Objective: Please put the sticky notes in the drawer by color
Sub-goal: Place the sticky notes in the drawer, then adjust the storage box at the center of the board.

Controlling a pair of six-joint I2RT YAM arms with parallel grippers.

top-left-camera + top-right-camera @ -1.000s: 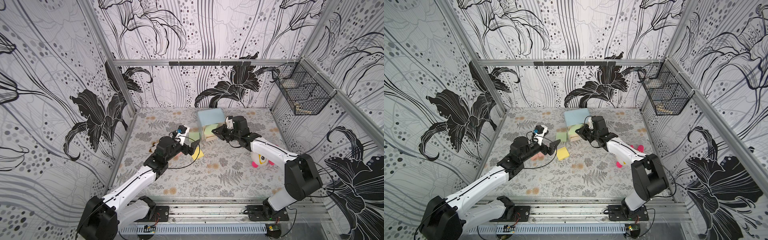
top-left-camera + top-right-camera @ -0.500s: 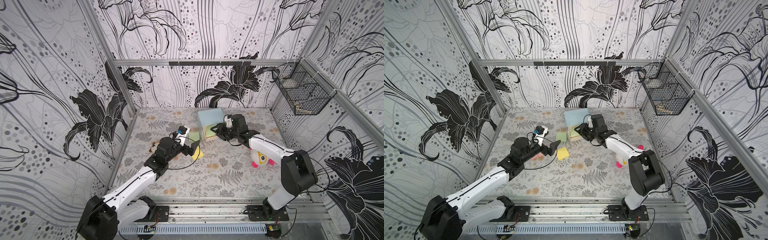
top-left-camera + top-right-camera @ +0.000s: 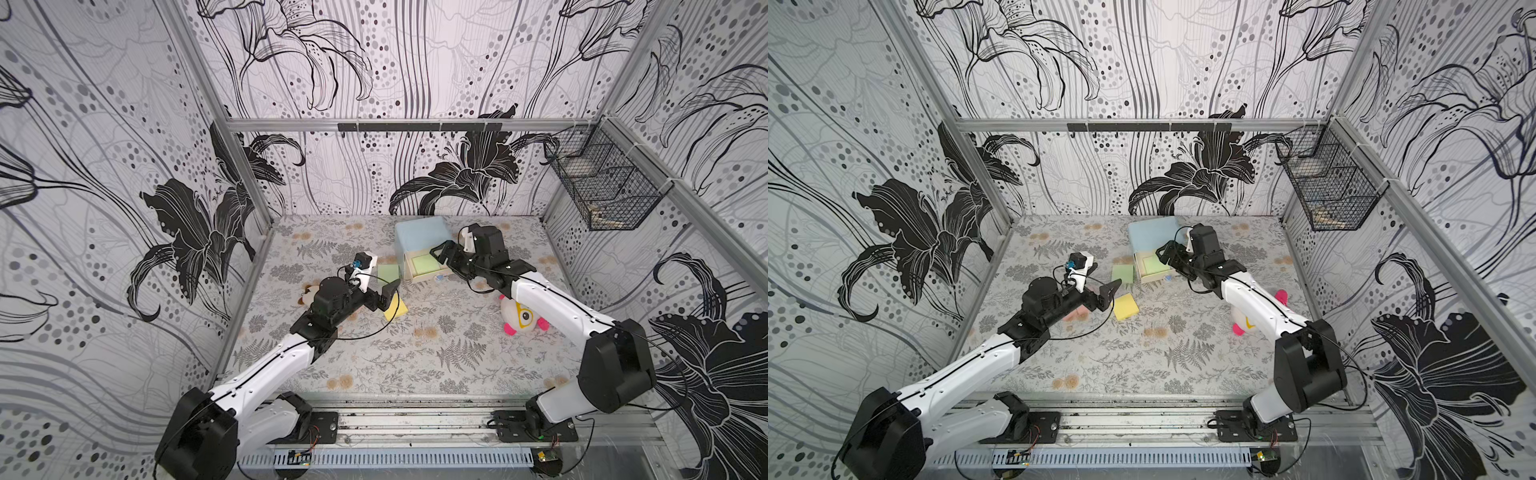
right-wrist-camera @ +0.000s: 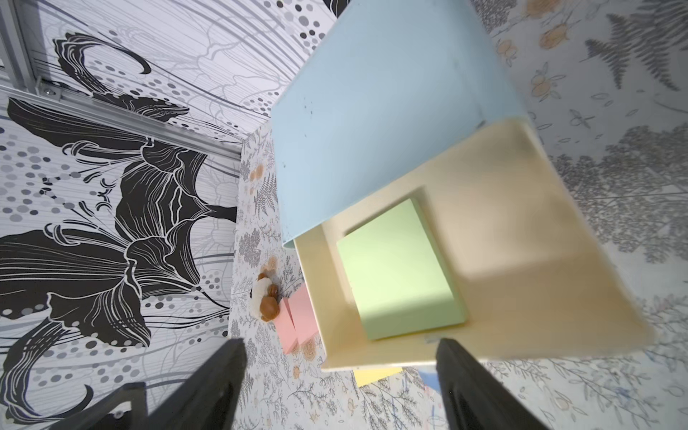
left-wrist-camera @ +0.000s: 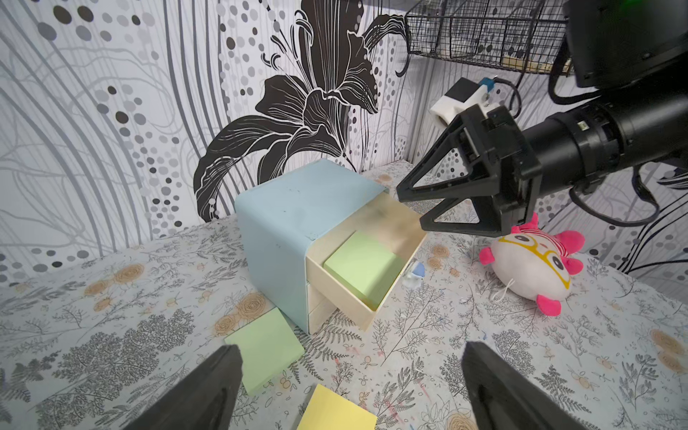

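Next, my left gripper takes hold of the other green pad (image 3: 388,273) and pulls it clear, because the pad lies close beside the chest, across the tray from my right gripper.
The drawer (image 3: 419,237) (image 3: 1152,232) is a light blue mini chest at the back of the table, with its top cream tray pulled out. A green sticky note pad (image 3: 424,264) (image 5: 363,268) (image 4: 398,271) lies flat in that tray. My right gripper (image 3: 442,253) (image 4: 340,342) hovers open and empty just over the tray's front edge. A second green pad (image 3: 388,272) (image 5: 266,344) and a yellow pad (image 3: 397,309) (image 5: 337,413) lie on the table beside the chest. Over them my left gripper (image 3: 388,293) (image 5: 350,346) is wide open and empty. Pink pads (image 3: 1077,313) (image 4: 296,316) lie partly under the left arm.
A pink-and-white plush toy (image 3: 521,318) (image 5: 532,268) lies under the right forearm. A small brown-and-white toy (image 3: 305,295) sits left of the left wrist. A black wire basket (image 3: 602,195) hangs on the right wall.
The right gripper's jaws have gone from shut to open above the pulled-out tray, and the arm has shifted slightly. The left arm has not moved.
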